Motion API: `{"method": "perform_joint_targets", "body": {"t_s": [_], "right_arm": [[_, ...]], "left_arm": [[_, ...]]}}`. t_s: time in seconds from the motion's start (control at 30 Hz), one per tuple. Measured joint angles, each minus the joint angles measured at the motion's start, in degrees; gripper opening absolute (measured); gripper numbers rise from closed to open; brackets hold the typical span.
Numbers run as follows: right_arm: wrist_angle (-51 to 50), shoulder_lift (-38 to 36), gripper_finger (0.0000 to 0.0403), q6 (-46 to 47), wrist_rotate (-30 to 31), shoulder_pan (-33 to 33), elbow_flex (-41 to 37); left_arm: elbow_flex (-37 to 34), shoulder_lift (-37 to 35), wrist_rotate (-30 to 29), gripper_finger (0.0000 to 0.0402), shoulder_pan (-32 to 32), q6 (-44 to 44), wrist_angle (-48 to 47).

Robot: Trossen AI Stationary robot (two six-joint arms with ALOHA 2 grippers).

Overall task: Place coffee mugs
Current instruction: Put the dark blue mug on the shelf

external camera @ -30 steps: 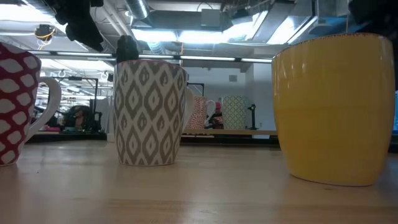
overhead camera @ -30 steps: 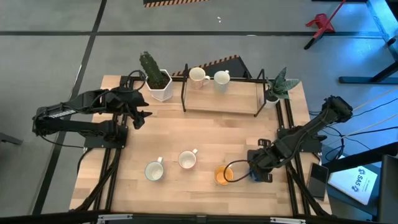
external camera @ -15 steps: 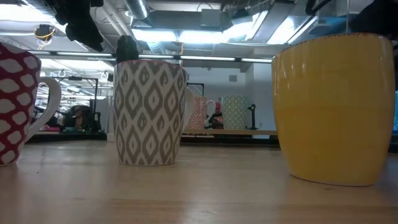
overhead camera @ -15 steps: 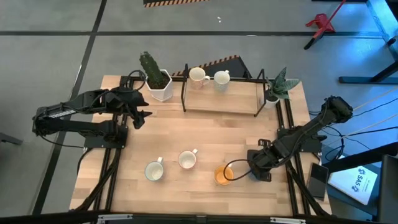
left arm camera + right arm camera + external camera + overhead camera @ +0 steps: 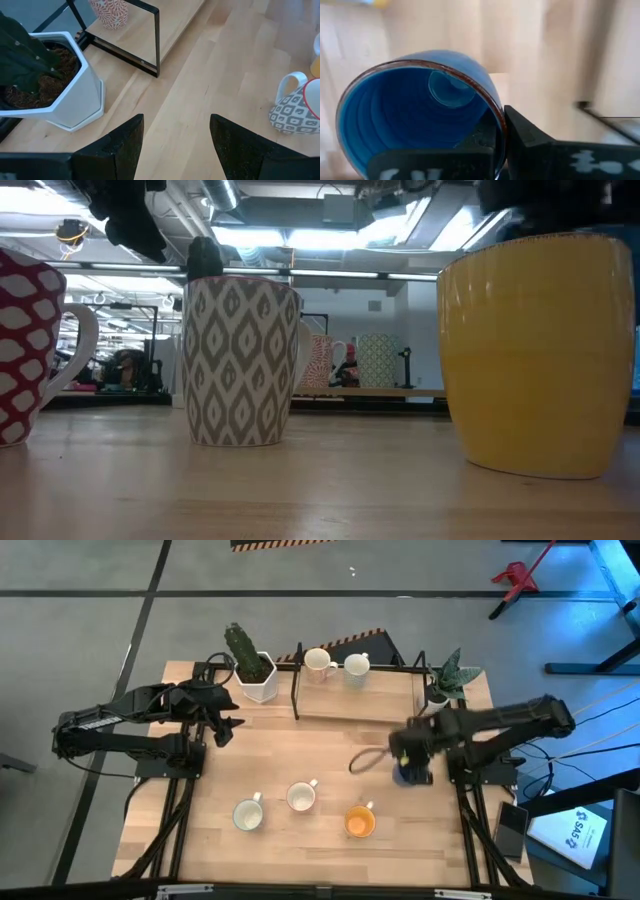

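Observation:
My right gripper is carrying the blue mug (image 5: 422, 64) by its rim. It should carry on going to the shelf's empty end (image 5: 393, 689) beside the white mugs until the blue mug's base stands there.
The dark blue mug (image 5: 420, 115) is in my right gripper (image 5: 501, 131), shut on it above the right middle of the table (image 5: 405, 762). The orange mug (image 5: 360, 823) and two white mugs (image 5: 301, 797) (image 5: 248, 815) stand on their bases near the table's near edge. Two more white mugs (image 5: 318, 661) (image 5: 356, 665) stand on the wooden shelf. My left gripper (image 5: 172, 130) is open, hovering at the table's left side (image 5: 225, 725) beside the white cactus pot (image 5: 55, 95). My right gripper holds the blue mug by its rim (image 5: 496, 112), one finger (image 5: 482, 137) inside the mug and the other (image 5: 525, 135) outside the wall. The mug is upright, its mouth toward the wrist camera, and looks lifted clear of the table.
A black-framed wooden shelf (image 5: 355, 700) runs along the far edge, between the cactus pot (image 5: 255, 675) and a small spiky plant pot (image 5: 440, 690). A loose cable loop (image 5: 365, 760) hangs left of the right gripper. Bare wood (image 5: 300, 750) lies mid-table.
My right gripper has swung from beside the orange mug at the near right toward the far edge and upward, carrying the blue mug off the table. The orange mug has stayed in place. The left arm has kept still.

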Motion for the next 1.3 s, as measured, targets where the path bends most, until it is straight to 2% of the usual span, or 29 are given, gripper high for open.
{"method": "perform_joint_targets", "body": {"t_s": [0.13,0.33,0.57,0.8,0.97,1.3], "right_arm": [[-1.74,0.48,0.0001,-11.9,0.03,-10.87,5.69],[-1.17,3.6,0.0001,-26.85,0.08,-26.77,10.13],[2.79,12.52,0.0,-41.0,-1.68,-40.17,14.06],[6.53,20.38,0.0,-49.93,-2.08,-49.6,21.28],[5.77,25.34,0.0,-51.43,-3.26,-55.96,25.76],[5.84,29.9,0.0,-54.49,-5.89,-59.99,26.42]], "left_arm": [[0.0,0.0,-0.67,0.0222,0.02,0.07,0.0],[0.0,0.01,-1.15,0.0222,0.02,0.09,0.0],[0.0,0.01,-1.15,0.0222,0.02,0.06,0.0],[0.0,0.0,-1.15,0.0222,0.02,-1.58,0.0],[0.01,0.02,-1.51,0.0222,0.02,-1.88,0.0],[0.02,0.0,-1.92,0.0222,0.02,-1.97,0.0]]}}
